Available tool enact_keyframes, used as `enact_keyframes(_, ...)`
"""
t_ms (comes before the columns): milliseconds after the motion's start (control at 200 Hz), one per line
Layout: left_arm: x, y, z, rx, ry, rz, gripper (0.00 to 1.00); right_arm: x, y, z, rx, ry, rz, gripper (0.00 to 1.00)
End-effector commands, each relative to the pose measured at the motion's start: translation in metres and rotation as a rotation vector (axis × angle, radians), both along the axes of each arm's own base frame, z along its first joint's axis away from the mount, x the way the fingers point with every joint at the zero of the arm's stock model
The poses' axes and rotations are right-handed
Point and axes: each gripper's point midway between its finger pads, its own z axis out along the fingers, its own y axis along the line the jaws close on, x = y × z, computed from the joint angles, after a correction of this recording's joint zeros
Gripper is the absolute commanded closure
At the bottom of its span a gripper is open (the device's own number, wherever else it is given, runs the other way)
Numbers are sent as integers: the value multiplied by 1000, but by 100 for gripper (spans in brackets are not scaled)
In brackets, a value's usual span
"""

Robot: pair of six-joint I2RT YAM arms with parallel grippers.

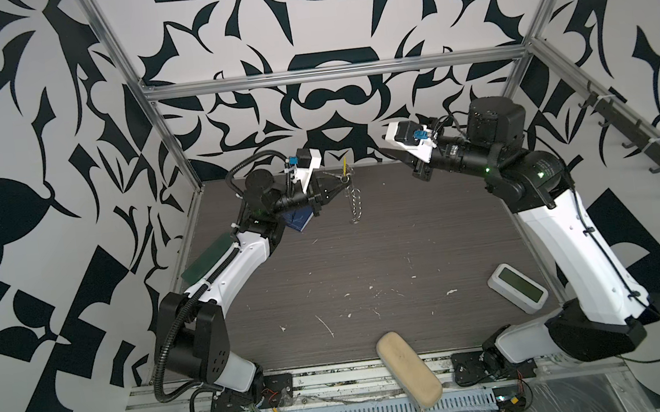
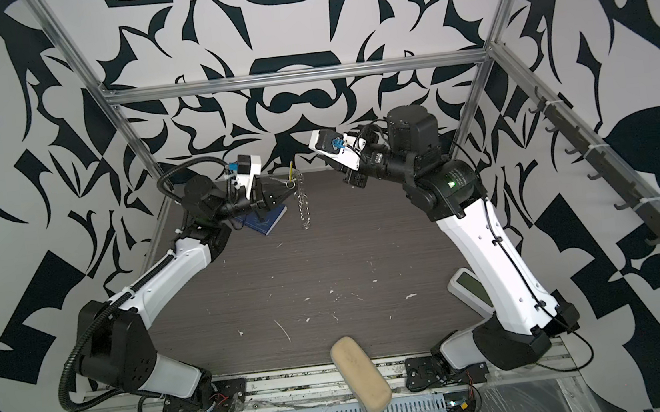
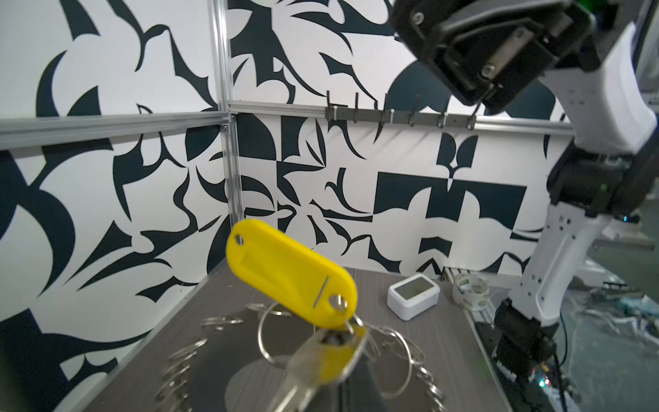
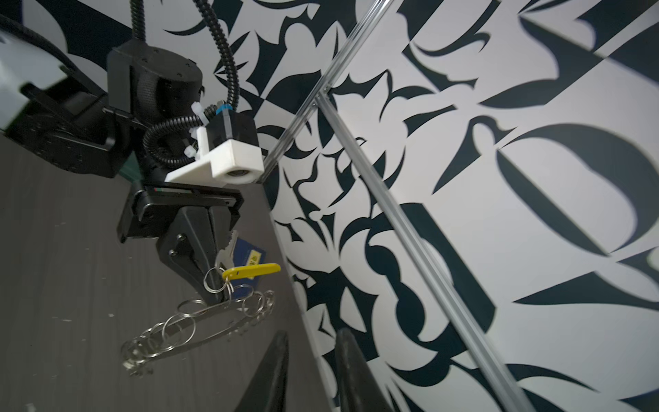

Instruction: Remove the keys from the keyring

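Note:
The yellow tag's ring sticks out clear for my open right gripper. My left gripper should keep holding the keyring (image 1: 356,205) until my right gripper grips that ring.
The keyring (image 1: 354,202) is a flat grey disc fringed with small wire rings. It hangs edge-on above the back of the table in both top views (image 2: 304,207). My left gripper (image 1: 340,181) is shut on its upper rim, as the right wrist view shows (image 4: 219,298). The keys sit at that grip: a yellow tag (image 1: 345,168) sticks up, with a plain silver key (image 3: 321,360) beside it. The tag (image 4: 251,271) points away from the disc (image 4: 199,328). My right gripper (image 1: 387,151) hovers to the right, well apart, open and holding nothing (image 4: 313,371).
A blue booklet (image 1: 298,218) lies under the left wrist. A green board (image 1: 208,257) leans at the left wall. A white device with a screen (image 1: 517,287) sits at the right, a beige case (image 1: 409,378) at the front edge. A hook rail (image 1: 648,148) runs along the right wall.

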Motion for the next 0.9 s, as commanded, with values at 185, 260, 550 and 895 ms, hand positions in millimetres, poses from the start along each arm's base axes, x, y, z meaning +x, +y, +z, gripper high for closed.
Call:
enact_keyframes(185, -41, 13, 10, -97, -377, -52, 100, -55, 15, -56, -2, 124, 126, 75)
enact_keyframes(260, -47, 14, 4, -103, -431, -67, 100, -61, 16, -70, -32, 135, 139, 76)
enact_keyframes(550, -58, 15, -9, -92, -477, -114, 100, -66, 24, -81, -63, 115, 157, 77)
enact_keyframes(895, -61, 16, -14, -85, -472, -125, 100, -53, 45, -86, -103, 122, 174, 75)
